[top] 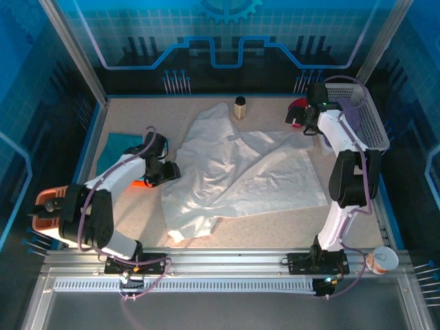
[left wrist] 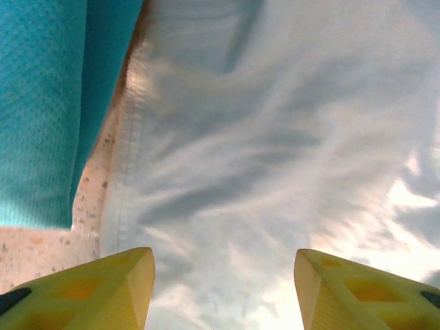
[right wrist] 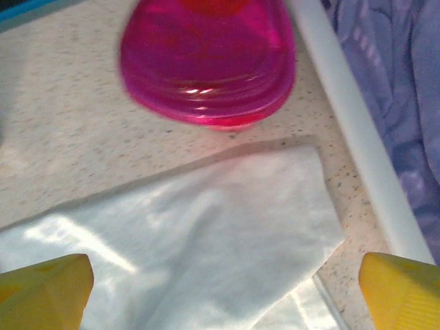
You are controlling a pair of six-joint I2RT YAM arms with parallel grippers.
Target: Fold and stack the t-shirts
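Note:
I can see the white t-shirt's near corner (top: pixel 184 234) stick out toward the bar past the t-shirt's rumpled near hem. Next, I pinch that corner (top: pixel 180 238) with my left gripper and lift it outward, away from the bar.
A large white t-shirt (top: pixel 240 172) lies spread and rumpled across the middle of the table. At the left edge sits a folded teal t-shirt (top: pixel 115 148). My left gripper (top: pixel 169 170) hovers over the white shirt's left hem. Its yellow fingers (left wrist: pixel 117 289) stand apart with the white t-shirt (left wrist: pixel 261 151) flat below them and the teal t-shirt (left wrist: pixel 41 103) beside it. My right gripper (top: pixel 302 124) is above the shirt's far right corner. In the right wrist view the right gripper (right wrist: pixel 223 292) is wide open, and that corner of the white t-shirt (right wrist: pixel 206 234) lies loose on the table.
A tub with a pink translucent lid (right wrist: pixel 206 55) sits just beyond the corner. The white mesh basket (top: pixel 368 117) at the right holds purple cloth (right wrist: pixel 399 82). A small bottle (top: pixel 240 107) stands at the back. A cup (top: pixel 382 260) is by the near right rail. An orange sliver (top: pixel 140 183) shows under the left arm.

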